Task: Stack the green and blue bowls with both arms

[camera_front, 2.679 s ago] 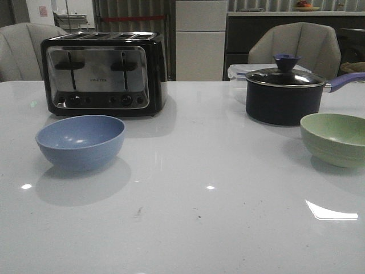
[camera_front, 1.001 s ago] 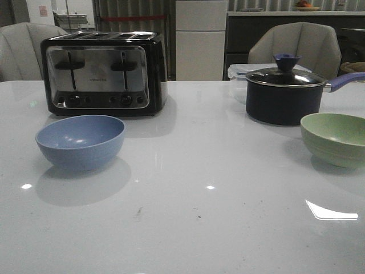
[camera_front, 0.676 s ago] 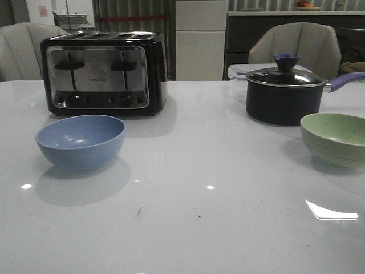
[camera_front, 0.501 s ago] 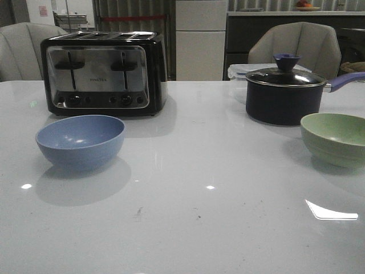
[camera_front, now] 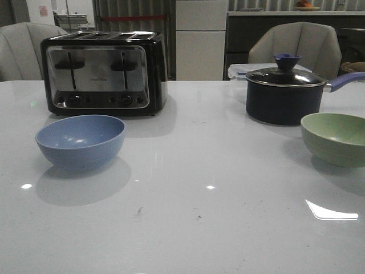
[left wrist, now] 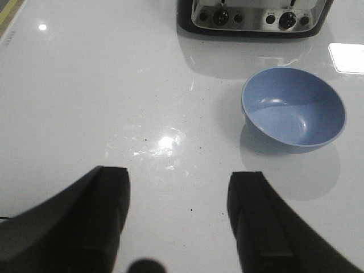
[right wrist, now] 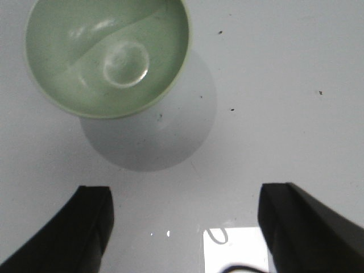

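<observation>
My gripper is about to stack the blue bowl [camera_front: 81,144] and the green bowl. The green bowl's flared sides [camera_front: 336,147] match the blue bowl's, so I expect the blue bowl to sit deep inside but keep its rim above.
The dusty blue bowl [camera_front: 80,140] stands upright and empty on the white table at the left, in front of the toaster. The pale green bowl [camera_front: 336,137] stands upright and empty at the right edge, in front of the saucepan. Neither arm shows in the front view. In the left wrist view my left gripper [left wrist: 179,187] is open and empty above bare table, with the blue bowl [left wrist: 294,108] well apart from it. In the right wrist view my right gripper [right wrist: 185,207] is open and empty above bare table, with the green bowl [right wrist: 107,54] apart from it.
A black and chrome toaster [camera_front: 102,71] stands behind the blue bowl. A dark lidded saucepan [camera_front: 284,94] with a blue handle stands behind the green bowl, a clear lidded box [camera_front: 238,71] behind it. Chairs stand beyond the table's far edge.
The bowls, toaster and saucepan have stayed put. The green bowl looks slightly darker now, as if shaded from above.
</observation>
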Motion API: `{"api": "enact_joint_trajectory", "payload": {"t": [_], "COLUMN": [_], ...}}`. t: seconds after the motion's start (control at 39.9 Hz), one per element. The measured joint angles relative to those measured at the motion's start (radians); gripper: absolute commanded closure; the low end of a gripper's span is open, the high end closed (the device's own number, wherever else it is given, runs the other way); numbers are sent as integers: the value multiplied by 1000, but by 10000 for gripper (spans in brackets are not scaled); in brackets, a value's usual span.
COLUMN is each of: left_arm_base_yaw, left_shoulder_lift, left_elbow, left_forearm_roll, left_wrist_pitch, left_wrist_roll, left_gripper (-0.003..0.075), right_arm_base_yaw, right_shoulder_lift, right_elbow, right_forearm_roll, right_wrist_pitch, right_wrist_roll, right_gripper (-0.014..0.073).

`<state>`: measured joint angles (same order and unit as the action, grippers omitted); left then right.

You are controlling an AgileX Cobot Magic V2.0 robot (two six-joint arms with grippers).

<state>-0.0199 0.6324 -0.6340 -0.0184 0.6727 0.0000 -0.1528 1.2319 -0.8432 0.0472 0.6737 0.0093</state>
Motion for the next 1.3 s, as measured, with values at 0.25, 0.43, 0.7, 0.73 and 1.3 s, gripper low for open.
{"api": "enact_joint_trajectory", "payload": {"t": [0.25,0.43,0.7,0.73,1.3], "left_arm_base_yaw": [0,0,0,0,0], "left_shoulder_lift": [0,0,0,0,0], "left_elbow": [0,0,0,0,0], "left_forearm_roll": [0,0,0,0,0], "left_wrist_pitch": [0,0,0,0,0], "left_wrist_roll": [0,0,0,0,0], "left_gripper": [283,284,283,283,283], "right_arm_base_yaw": [-27,-27,-27,-27,-27], "right_shoulder_lift": [313,504,707,715,728], "right_elbow": [-227,-372,-543,-552,-575], "right_forearm_roll": [30,41,54,56,110], "right_wrist_pitch": [46,91,163,167,186], "right_wrist_roll": [-47,-76,-95,-97,-136], "right_gripper": [-30,-30,-4,13,526]}}
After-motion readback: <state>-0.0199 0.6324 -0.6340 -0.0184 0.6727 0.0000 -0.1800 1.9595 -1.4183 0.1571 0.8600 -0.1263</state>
